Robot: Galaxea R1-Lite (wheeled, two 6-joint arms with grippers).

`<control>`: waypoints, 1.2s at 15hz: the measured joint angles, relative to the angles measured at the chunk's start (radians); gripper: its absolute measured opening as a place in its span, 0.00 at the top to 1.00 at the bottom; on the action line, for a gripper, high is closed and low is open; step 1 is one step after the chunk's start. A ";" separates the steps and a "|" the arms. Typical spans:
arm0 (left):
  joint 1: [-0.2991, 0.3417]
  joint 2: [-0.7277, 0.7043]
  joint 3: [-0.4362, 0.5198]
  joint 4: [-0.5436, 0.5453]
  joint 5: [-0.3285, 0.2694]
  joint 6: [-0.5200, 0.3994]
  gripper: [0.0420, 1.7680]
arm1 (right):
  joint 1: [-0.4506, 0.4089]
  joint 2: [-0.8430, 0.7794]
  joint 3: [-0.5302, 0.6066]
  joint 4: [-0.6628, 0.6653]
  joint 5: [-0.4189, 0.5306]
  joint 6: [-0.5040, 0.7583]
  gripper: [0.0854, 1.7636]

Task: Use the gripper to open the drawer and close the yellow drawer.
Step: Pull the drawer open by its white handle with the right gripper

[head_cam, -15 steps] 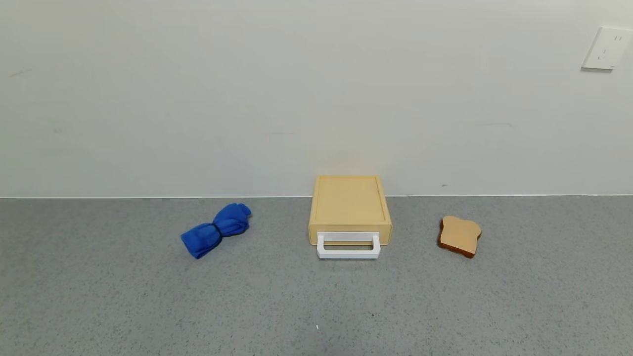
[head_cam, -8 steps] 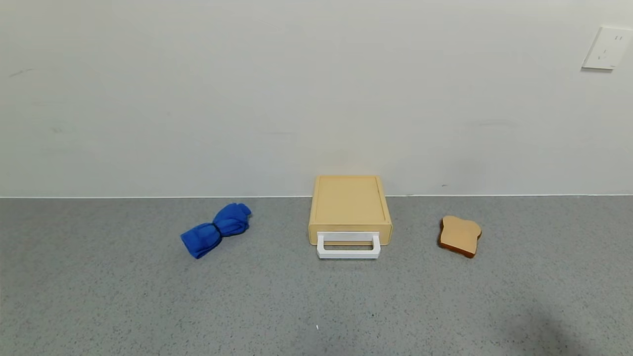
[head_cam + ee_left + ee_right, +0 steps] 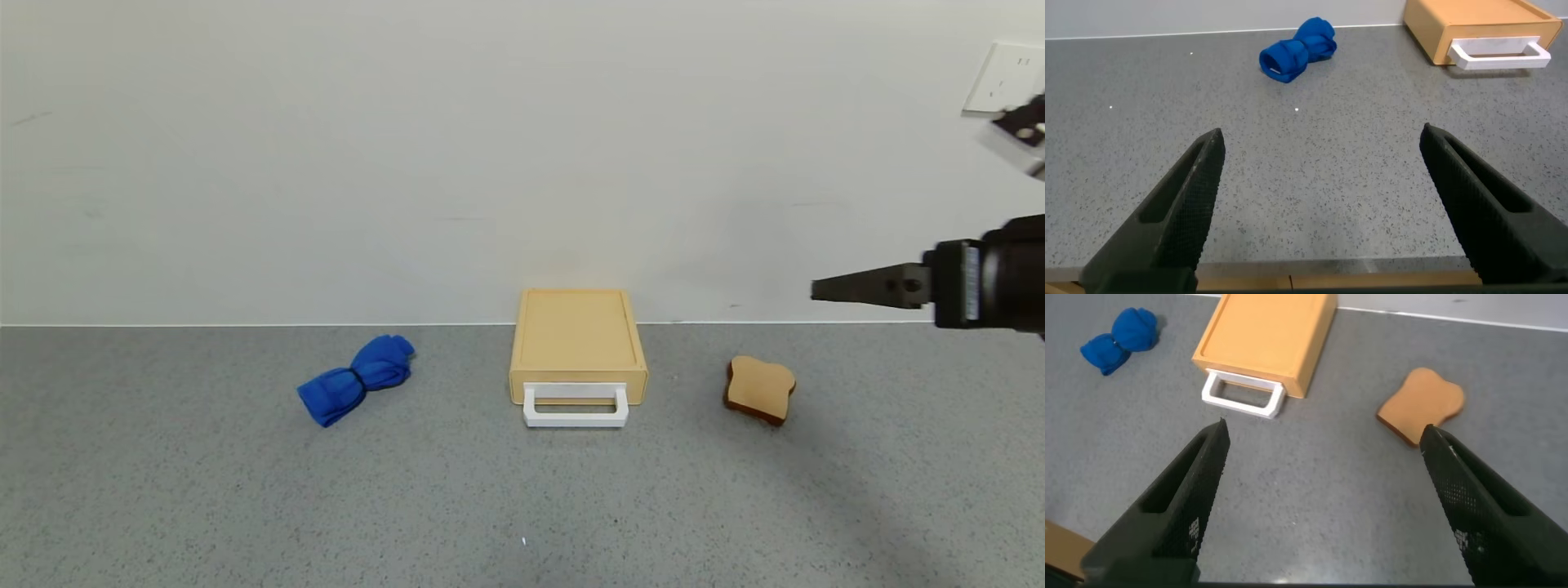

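Observation:
The yellow drawer (image 3: 578, 377) will come straight out of its casing when I pull, because the white loop handle (image 3: 575, 420) sticks out from the middle of the drawer's front.
The pale yellow drawer (image 3: 577, 339) stands against the wall at the middle of the grey counter, shut, with its white loop handle (image 3: 575, 407) facing me. My right gripper (image 3: 819, 290) reaches in from the right, raised above the counter, right of the drawer and over the toast side. In the right wrist view it (image 3: 1324, 431) is open and empty, with the drawer (image 3: 1266, 339) and handle (image 3: 1243, 392) ahead of it. My left gripper (image 3: 1322, 132) is open and empty, low near the counter's front edge, with the drawer (image 3: 1478, 28) far off.
A rolled blue cloth (image 3: 357, 378) lies left of the drawer. A tan toast slice (image 3: 759, 389) lies right of it, below the right gripper. The wall runs just behind the drawer, with a white outlet (image 3: 1008, 77) at the upper right.
My right arm has come into the head view from the right, and its shadow has spread over the counter at the right. The drawer, cloth and toast have not moved.

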 joint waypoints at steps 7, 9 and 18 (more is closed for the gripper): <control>-0.001 0.000 0.000 0.000 0.000 0.000 0.03 | 0.141 0.389 -0.338 0.140 0.009 0.100 0.34; -0.001 0.000 0.000 0.000 0.000 0.000 0.03 | 0.158 0.453 -0.382 0.143 0.009 0.101 0.49; -0.001 0.000 0.000 0.000 0.000 0.000 0.03 | 0.208 0.673 -0.604 0.226 0.010 0.103 0.98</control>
